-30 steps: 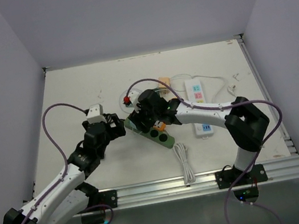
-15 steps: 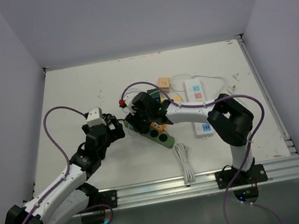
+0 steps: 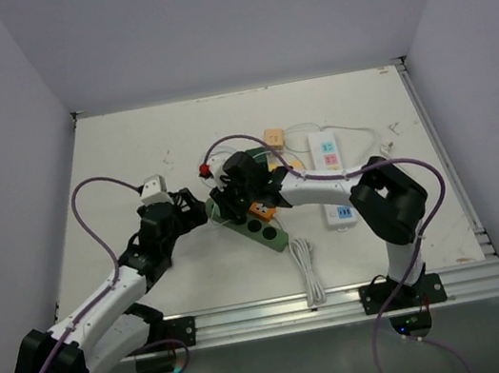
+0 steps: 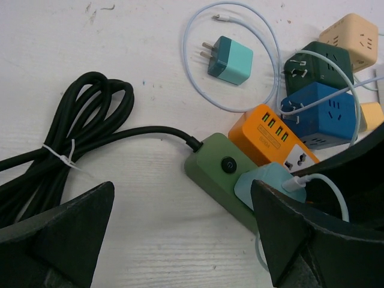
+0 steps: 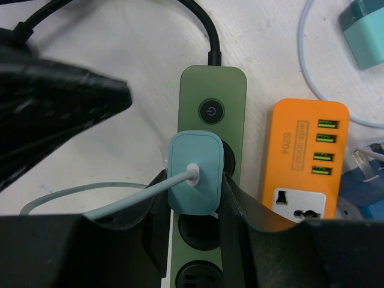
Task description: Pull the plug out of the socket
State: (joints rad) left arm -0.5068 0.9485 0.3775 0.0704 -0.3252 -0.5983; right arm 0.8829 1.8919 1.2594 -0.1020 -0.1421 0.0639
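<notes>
Next, my left gripper clamps the power strip's switch end (image 4: 209,157) before I pull, because the green power strip (image 3: 262,231) lies loose while my right gripper holds the plug.
A green power strip (image 5: 213,90) lies on the white table, also seen in the top view (image 3: 267,232) and the left wrist view (image 4: 219,165). A teal plug (image 5: 193,180) with a pale cable sits in its first socket next to the round switch. My right gripper (image 5: 195,185) is shut on the plug, one finger on each side. The plug also shows in the left wrist view (image 4: 261,183). My left gripper (image 4: 182,192) is open, its fingers spread wide just off the strip's switch end, holding nothing.
An orange USB socket block (image 5: 306,156) lies against the strip's right side. Blue (image 4: 321,114), dark green (image 4: 312,63) and beige (image 4: 354,36) cube sockets and a loose teal charger (image 4: 231,60) lie beyond. The strip's coiled black cord (image 4: 78,126) is at left. A white power strip (image 3: 330,177) lies further right.
My right arm has folded in and its gripper has settled over the strip's switch end onto the plug. My left gripper has edged down toward the strip.
</notes>
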